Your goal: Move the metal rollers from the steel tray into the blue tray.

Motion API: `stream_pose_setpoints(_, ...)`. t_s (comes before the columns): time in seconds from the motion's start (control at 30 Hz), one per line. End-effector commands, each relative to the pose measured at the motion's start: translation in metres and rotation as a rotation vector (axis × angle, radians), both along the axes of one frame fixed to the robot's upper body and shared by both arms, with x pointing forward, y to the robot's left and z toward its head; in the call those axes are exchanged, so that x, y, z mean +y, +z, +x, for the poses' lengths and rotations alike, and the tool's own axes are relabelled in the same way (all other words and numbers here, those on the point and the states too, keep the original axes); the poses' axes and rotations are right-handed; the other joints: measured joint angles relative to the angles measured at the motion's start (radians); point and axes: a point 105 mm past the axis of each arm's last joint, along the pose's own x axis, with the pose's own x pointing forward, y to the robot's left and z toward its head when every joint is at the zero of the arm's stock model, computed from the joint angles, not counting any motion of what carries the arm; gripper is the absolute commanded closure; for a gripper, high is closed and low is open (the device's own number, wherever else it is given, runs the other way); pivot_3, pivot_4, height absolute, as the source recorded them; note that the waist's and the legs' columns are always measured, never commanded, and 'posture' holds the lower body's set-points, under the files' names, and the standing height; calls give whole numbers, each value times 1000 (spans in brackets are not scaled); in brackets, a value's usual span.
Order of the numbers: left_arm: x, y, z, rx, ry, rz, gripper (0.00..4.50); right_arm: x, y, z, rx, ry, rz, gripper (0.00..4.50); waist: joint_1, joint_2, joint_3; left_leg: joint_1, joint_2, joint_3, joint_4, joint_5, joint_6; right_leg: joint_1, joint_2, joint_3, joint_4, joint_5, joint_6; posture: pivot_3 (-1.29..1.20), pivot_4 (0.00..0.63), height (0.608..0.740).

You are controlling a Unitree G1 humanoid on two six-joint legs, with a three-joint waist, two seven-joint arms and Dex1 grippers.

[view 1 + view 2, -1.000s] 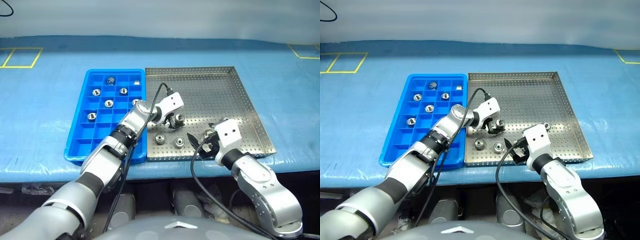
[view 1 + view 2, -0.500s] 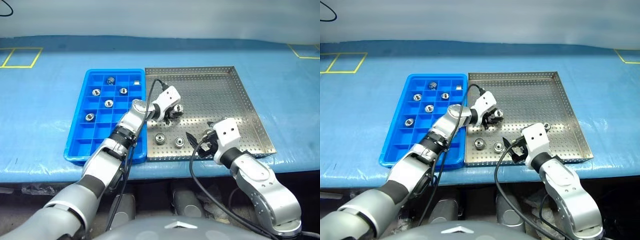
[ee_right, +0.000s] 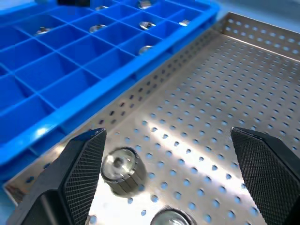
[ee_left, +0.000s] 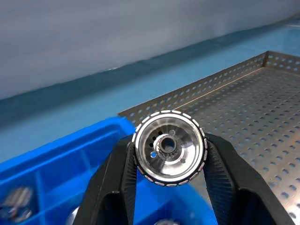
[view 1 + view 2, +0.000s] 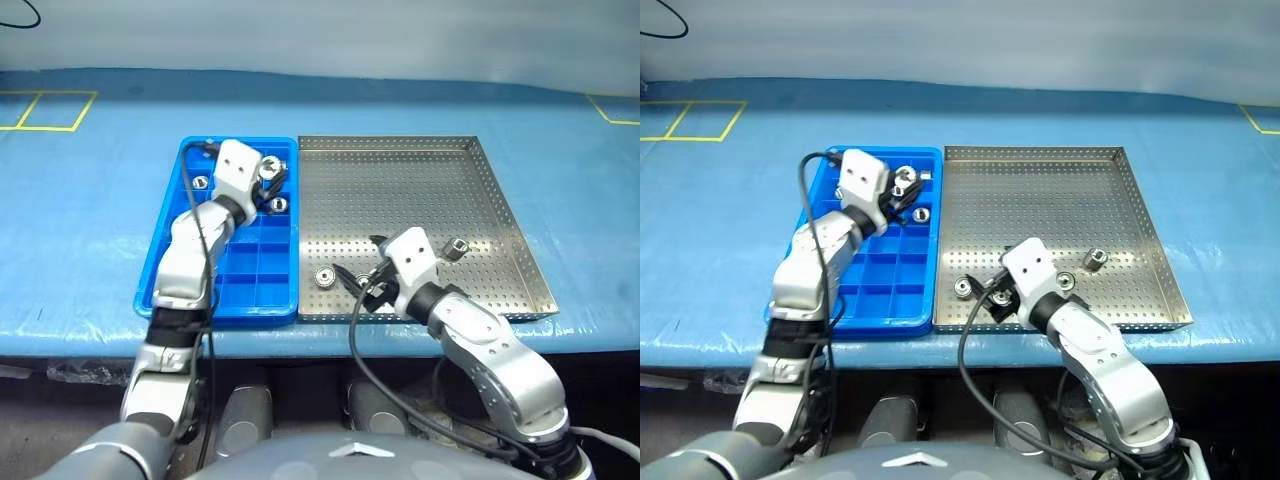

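Note:
My left gripper keeps going to the blue tray's front compartments (image 5: 232,264), which are empty, with both fingers on the roller's round side (image 4: 169,148), and lets go of the roller inside one.
My left gripper (image 5: 268,182) is shut on a shiny metal roller (image 4: 169,147), held between both black fingers above the far right part of the blue tray (image 5: 170,262). Several rollers lie in that tray's far compartments, one of them (image 5: 922,213) near the gripper. The steel tray (image 5: 420,170) sits to the right and holds a roller (image 5: 324,277) near its front left and another (image 5: 455,247) at the right. My right gripper (image 3: 168,136) hovers open over the tray's front left, with a roller (image 3: 123,168) close to one finger.
Both trays lie side by side on a blue table cover (image 5: 80,200), close to the table's front edge. Yellow tape marks (image 5: 45,110) sit at the far left. A black cable (image 5: 355,330) loops below my right wrist.
My left gripper closed on a roller in the steel tray, then carried it up and left over the blue tray. My right gripper moved left toward the front rollers, still open.

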Motion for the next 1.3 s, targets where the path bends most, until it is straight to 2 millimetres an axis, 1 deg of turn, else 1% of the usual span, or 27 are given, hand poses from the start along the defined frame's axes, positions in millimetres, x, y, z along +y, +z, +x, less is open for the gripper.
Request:
stream_pose_setpoints(0.03,14,20,-21,-80,37,25,2744,14,6,-1,-51,89,9,0,18,0,0,0,0,0,0,0,0,0,0,0,0,0,0,88,150,740)
stream_pose_setpoints(0.13,27,10,-39,-62,63,85,2744,21,4,0,-53,134,6,0,38,0,0,0,0,0,0,0,0,0,-1,-1,-1,-1,-1,133,150,740)
stream_pose_setpoints(0.2,37,2,-52,-33,99,101,2744,26,3,1,-51,164,10,0,44,0,0,0,0,0,0,0,0,0,-1,-1,-1,-3,-6,149,150,740)
stream_pose_setpoints(0.37,46,-13,-73,48,134,125,2744,31,3,1,-49,201,11,0,68,-1,0,0,0,-1,0,0,-1,0,-1,-3,0,-4,-8,171,150,740)
stream_pose_setpoints(0.47,49,-21,-78,89,156,120,2744,31,3,1,-47,207,13,0,77,-1,0,0,1,-1,0,0,-1,0,-1,-3,0,-5,-8,176,150,740)
stream_pose_setpoints(0.53,52,-30,-79,128,174,149,2744,31,2,2,-46,205,12,0,80,-1,0,0,0,-1,0,0,-1,0,-1,-3,0,-5,-8,172,150,740)
stream_pose_setpoints(0.6,51,-38,-81,174,170,129,2744,30,2,2,-45,197,15,0,80,-1,0,0,1,-1,0,0,-1,0,-1,-3,0,-5,-9,161,150,740)
stream_pose_setpoints(0.7,47,-48,-84,228,139,151,2744,28,2,2,-47,186,14,0,80,-1,0,0,1,-1,0,0,-1,0,-1,-3,0,-5,-9,150,150,740)
stream_pose_setpoints(0.77,45,-48,-82,240,131,123,1995,27,3,2,-48,174,17,0,80,-1,0,0,1,-1,0,0,-1,0,-1,-3,0,-5,-9,150,150,740)
stream_pose_setpoints(0.8,44,-48,-81,241,125,120,1773,27,3,2,-48,170,17,0,80,-1,0,0,1,-1,0,0,-1,0,-1,-3,0,-5,-9,150,150,740)
stream_pose_setpoints(0.9,38,-45,-79,238,96,108,777,25,3,1,-52,154,18,0,80,-1,0,0,1,-1,0,0,-1,0,-1,-3,0,-5,-9,150,150,740)
stream_pose_setpoints(0.97,37,-36,-75,206,85,114,61,23,5,0,-57,138,21,0,83,-1,0,0,1,-1,0,0,-1,0,-1,-3,0,-5,-9,150,150,740)
stream_pose_setpoints(1.0,34,-27,-72,173,72,103,8,20,6,1,-61,127,23,0,83,-1,1,0,0,-1,0,0,-1,0,-1,-3,0,-5,-9,96,150,740)
stream_pose_setpoints(1.07,23,-7,-67,108,11,47,8,14,9,1,-65,100,28,0,82,-1,1,-1,0,-1,0,0,-1,0,-1,-3,-1,-5,-9,89,150,740)
stream_pose_setpoints(1.17,4,22,-63,30,-123,5,8,-1,12,0,-67,57,10,0,79,-1,1,-1,0,-1,0,0,-1,0,-1,-3,0,-5,-9,75,150,740)
stream_pose_setpoints(1.23,-7,36,-59,-9,-217,17,8,-13,13,-1,-61,23,-6,0,76,-1,1,-1,0,-1,0,0,-1,0,-1,-3,-1,-5,-9,65,150,740)
stream_pose_setpoints(1.3,-17,46,-55,-32,-308,28,8,-25,13,-3,-52,-6,-28,0,70,-1,1,0,0,0,0,0,-1,0,-1,-3,0,-5,-9,49,150,740)
